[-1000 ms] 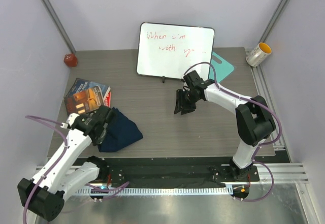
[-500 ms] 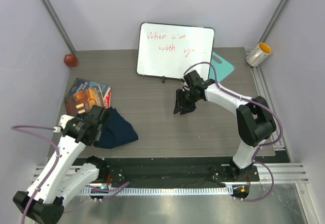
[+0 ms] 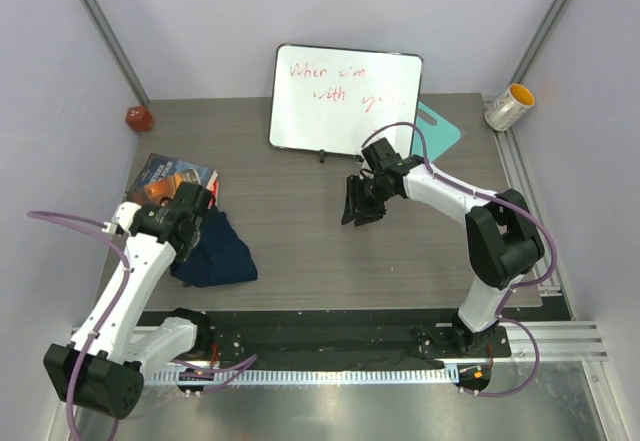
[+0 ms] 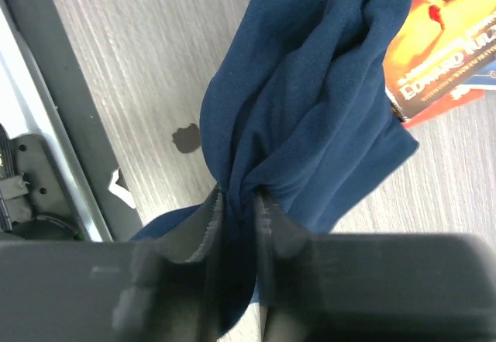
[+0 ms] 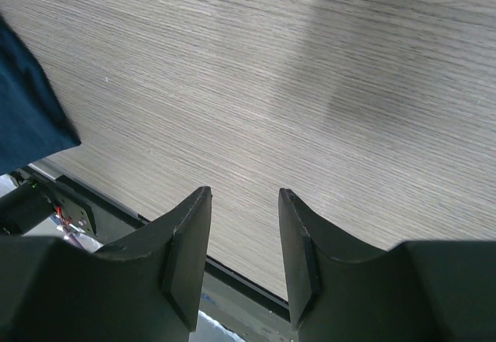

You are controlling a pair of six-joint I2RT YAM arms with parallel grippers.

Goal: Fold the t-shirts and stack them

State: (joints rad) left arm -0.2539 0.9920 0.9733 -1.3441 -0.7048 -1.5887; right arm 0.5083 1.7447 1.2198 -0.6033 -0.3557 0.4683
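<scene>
The navy t-shirt gathers into a narrow twist point(image 4: 249, 167) at my left gripper's fingers, so I need to lay it down and straighten it from its flatter part point(image 3: 226, 251).
One dark navy t-shirt point(image 3: 218, 253) lies bunched at the near left of the table, partly under my left arm. My left gripper point(image 3: 192, 229) is shut on a pinched fold of it; in the left wrist view the cloth point(image 4: 310, 109) hangs from between my fingers point(image 4: 240, 198) above the wood. My right gripper point(image 3: 358, 206) hovers open and empty over the table's middle, below the whiteboard. Its fingers point(image 5: 190, 241) frame bare wood, and a corner of the navy shirt point(image 5: 27, 117) shows at the left edge of the right wrist view.
A book with an orange cover point(image 3: 170, 186) lies beside the shirt, also in the left wrist view point(image 4: 446, 39). A whiteboard point(image 3: 345, 99) stands at the back, a teal board point(image 3: 440, 129) behind it. A red object point(image 3: 138, 118) sits far left, a yellow-rimmed cup point(image 3: 508, 107) far right.
My left gripper has swung left and away from the near edge toward the book, dragging the navy shirt with it. The right arm has not moved.
</scene>
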